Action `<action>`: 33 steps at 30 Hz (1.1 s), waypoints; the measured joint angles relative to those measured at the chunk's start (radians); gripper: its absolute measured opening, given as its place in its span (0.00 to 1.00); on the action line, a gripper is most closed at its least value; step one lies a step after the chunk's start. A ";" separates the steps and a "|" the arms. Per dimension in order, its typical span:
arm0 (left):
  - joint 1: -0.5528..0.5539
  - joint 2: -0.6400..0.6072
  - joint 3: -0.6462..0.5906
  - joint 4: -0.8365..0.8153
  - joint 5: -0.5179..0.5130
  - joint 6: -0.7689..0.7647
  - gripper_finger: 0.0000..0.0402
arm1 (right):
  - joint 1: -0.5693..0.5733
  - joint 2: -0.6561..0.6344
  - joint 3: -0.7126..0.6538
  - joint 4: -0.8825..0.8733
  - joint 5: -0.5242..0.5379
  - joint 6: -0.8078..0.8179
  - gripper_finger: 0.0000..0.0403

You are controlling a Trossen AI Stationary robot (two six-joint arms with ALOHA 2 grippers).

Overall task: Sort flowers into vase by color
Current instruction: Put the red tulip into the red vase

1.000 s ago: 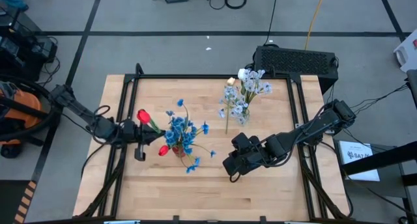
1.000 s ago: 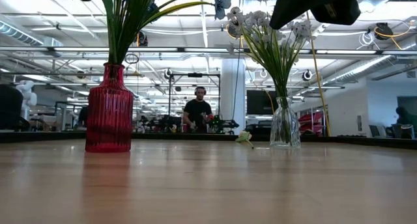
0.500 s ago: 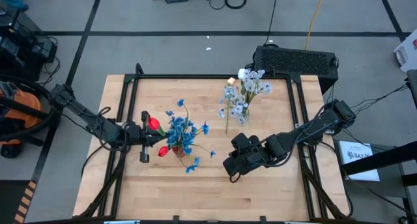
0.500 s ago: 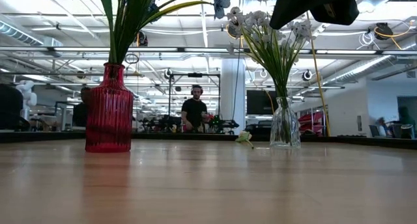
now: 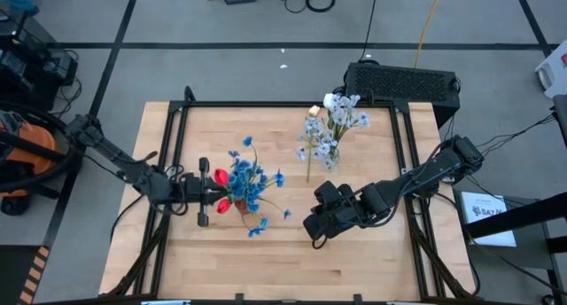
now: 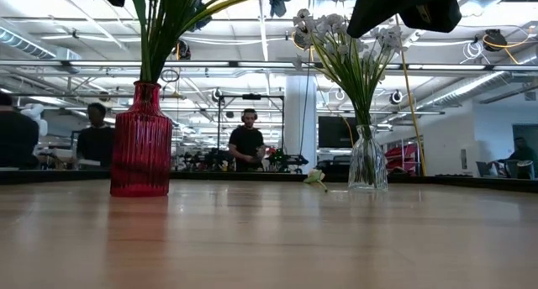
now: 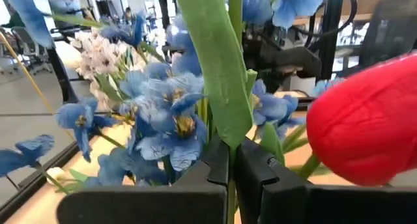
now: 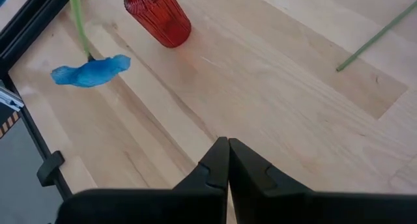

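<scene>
My left gripper keeps lowering the red tulip among the blue flowers (image 5: pixel 249 183) until it settles and then lets go, because the tulip's stem goes down into the red vase's opening (image 6: pixel 146 83).
My left gripper (image 5: pixel 206 191) is shut on a red tulip (image 5: pixel 220 176) right beside the blue flower cluster (image 5: pixel 244 183) in the red ribbed vase (image 6: pixel 140 143). A second red tulip (image 5: pixel 222 205) shows low in that bunch, and one blue bloom (image 8: pixel 91 71) droops out toward the near edge. The pale bluish-white sprays (image 5: pixel 332 128) stand in a clear glass vase (image 6: pixel 367 160). A cream tulip (image 5: pixel 314 111) lies on the table, its stem (image 5: pixel 308 160) pointing toward the near edge. My right gripper (image 5: pixel 313 227) hovers shut right of the red vase. My left gripper pinches the red tulip's green stem (image 7: pixel 232 160) between its two fingers, where a broad leaf (image 7: pixel 215 68) rises from it. The fingers come level from the table's left. The red head (image 7: pixel 365 123) is lifted clear above the table, close against the blue blooms.
Black rails frame the table (image 5: pixel 372 252), with bare wood along the near side. A black box (image 5: pixel 403 82) sits past the far right corner. People (image 6: pixel 246 142) stand in the room beyond the table.
My left gripper has moved toward the table's right and slightly nearer, carrying the red tulip from left of the red vase up against its blue flowers. It has stayed shut on the stem. The right arm has kept still.
</scene>
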 joint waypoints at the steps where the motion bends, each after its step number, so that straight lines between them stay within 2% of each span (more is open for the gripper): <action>1: 0.000 0.000 0.000 -0.001 0.000 -0.006 0.01 | 0.000 0.000 0.000 0.000 0.000 0.000 0.00; 9: 0.000 0.002 -0.026 -0.053 -0.033 -0.151 0.01 | 0.000 0.000 0.000 0.016 0.000 -0.004 0.00; 18: 0.000 0.006 -0.026 -0.064 -0.130 -0.150 0.01 | 0.000 0.000 0.000 0.071 -0.005 -0.056 0.00; 33: 0.000 0.165 -0.026 -0.032 -0.199 -0.311 0.01 | 0.000 0.000 0.000 0.072 -0.032 -0.094 0.00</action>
